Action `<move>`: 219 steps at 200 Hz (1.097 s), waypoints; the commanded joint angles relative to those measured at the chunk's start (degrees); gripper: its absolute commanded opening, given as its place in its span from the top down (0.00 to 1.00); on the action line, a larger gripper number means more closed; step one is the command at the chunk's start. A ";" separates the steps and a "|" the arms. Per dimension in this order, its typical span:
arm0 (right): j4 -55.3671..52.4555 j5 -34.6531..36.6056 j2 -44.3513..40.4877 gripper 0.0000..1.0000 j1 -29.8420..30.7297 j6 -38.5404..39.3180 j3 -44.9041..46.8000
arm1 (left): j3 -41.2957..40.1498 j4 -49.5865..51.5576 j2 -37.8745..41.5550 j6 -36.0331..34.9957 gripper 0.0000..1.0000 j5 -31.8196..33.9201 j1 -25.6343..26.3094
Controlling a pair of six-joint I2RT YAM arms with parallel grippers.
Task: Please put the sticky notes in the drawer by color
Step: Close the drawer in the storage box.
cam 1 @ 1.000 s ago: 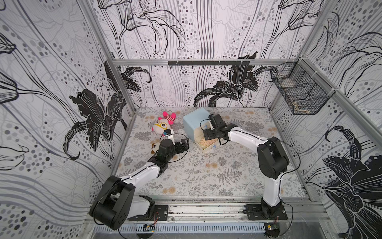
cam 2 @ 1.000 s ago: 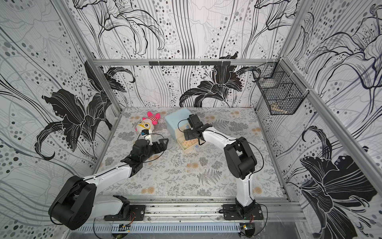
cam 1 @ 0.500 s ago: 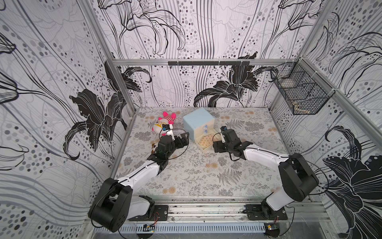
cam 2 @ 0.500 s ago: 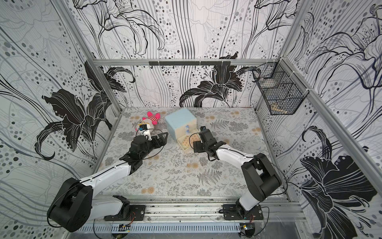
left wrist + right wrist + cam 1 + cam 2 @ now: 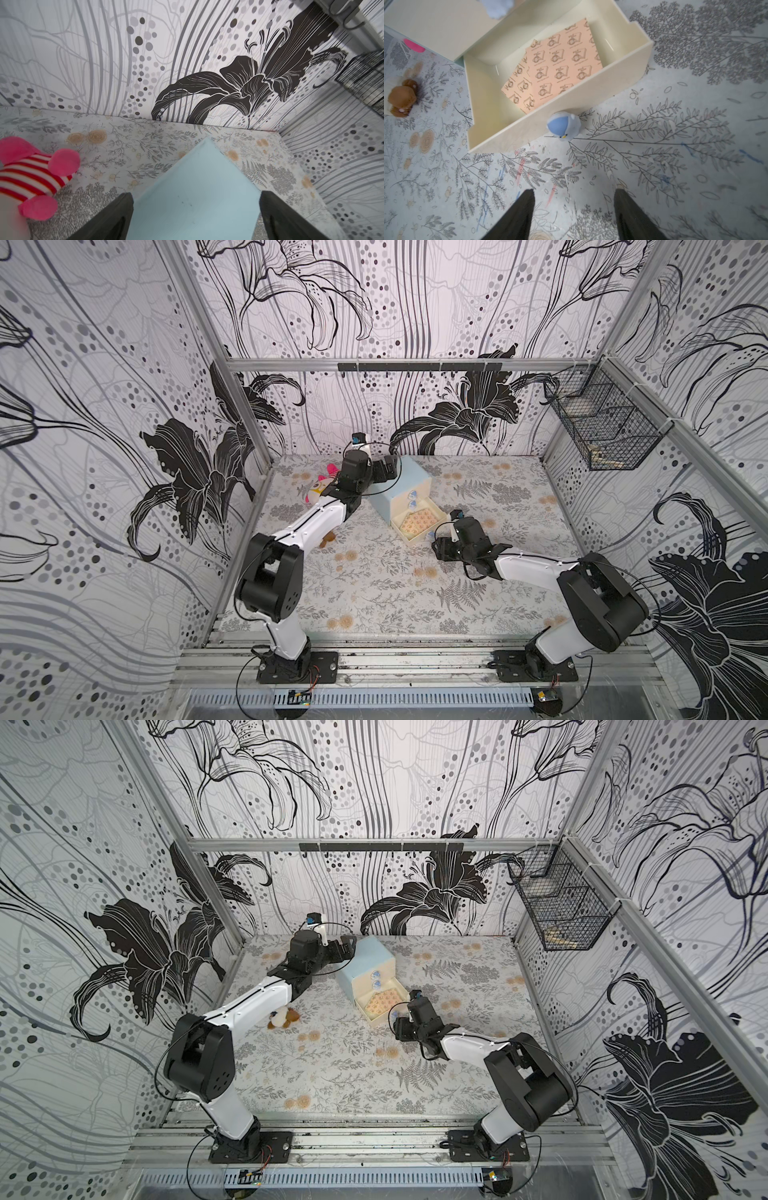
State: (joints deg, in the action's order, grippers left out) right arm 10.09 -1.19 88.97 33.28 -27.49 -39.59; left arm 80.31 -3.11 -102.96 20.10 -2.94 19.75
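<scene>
I should hold the blue top (image 5: 406, 472) still with my left gripper, because the bottom drawer (image 5: 420, 523) is out and the chest is free-standing, before my right gripper pushes the drawer closed.
The pale-blue drawer chest (image 5: 399, 483) (image 5: 365, 959) stands at the back middle of the mat. Its bottom cream drawer (image 5: 629, 68) is pulled out. A peach-pink sticky note (image 5: 556, 68) (image 5: 417, 522) with a brown print lies flat inside it. My right gripper (image 5: 574, 192) (image 5: 436, 547) is open and holds nothing. It hovers over the mat a little in front of the drawer's blue knob (image 5: 563, 125). My left gripper (image 5: 195, 193) (image 5: 388, 466) is open wide at the chest's back left, its fingers on either side of the blue top (image 5: 197, 187).
A pink striped plush toy (image 5: 31, 172) (image 5: 318, 489) lies left of the chest, under my left arm. A small brown plush (image 5: 282, 1017) (image 5: 401, 99) sits on the mat front left of the drawer. A black wire basket (image 5: 602, 435) hangs on the right wall.
My right gripper has drawn back from over the open drawer to the mat in front of it, its jaws narrowing. My left gripper has moved from beside the plush to the chest's top.
</scene>
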 commanded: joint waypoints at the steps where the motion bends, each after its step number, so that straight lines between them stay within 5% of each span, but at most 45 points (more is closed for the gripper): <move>1: 3.78 -2.62 1.57 0.35 -0.27 -2.37 1.21 | 8.55 7.92 -5.01 -9.76 0.01 -3.90 -0.63; 64: 5.04 -2.63 4.49 0.47 -0.25 -3.06 0.80 | 27.16 23.77 -18.79 -19.99 0.08 -5.92 -0.72; 102: 5.56 -1.31 8.94 0.58 -0.32 -2.96 -1.79 | 28.18 24.66 -20.72 -20.08 0.24 -1.65 -0.75; 149: 4.91 1.63 13.20 0.71 -0.32 -0.96 -7.06 | 28.07 26.33 -22.46 -22.96 0.31 -1.54 -0.15; 219: 5.80 1.61 18.02 0.75 -0.31 3.55 -15.08 | 26.14 25.67 -23.08 -23.43 0.32 -5.34 0.34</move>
State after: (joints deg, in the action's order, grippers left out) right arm 15.16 -0.34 105.12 33.28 -26.81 -51.16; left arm 108.03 19.64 -123.28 -1.96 -6.48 19.84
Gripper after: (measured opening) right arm 0.255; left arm 0.677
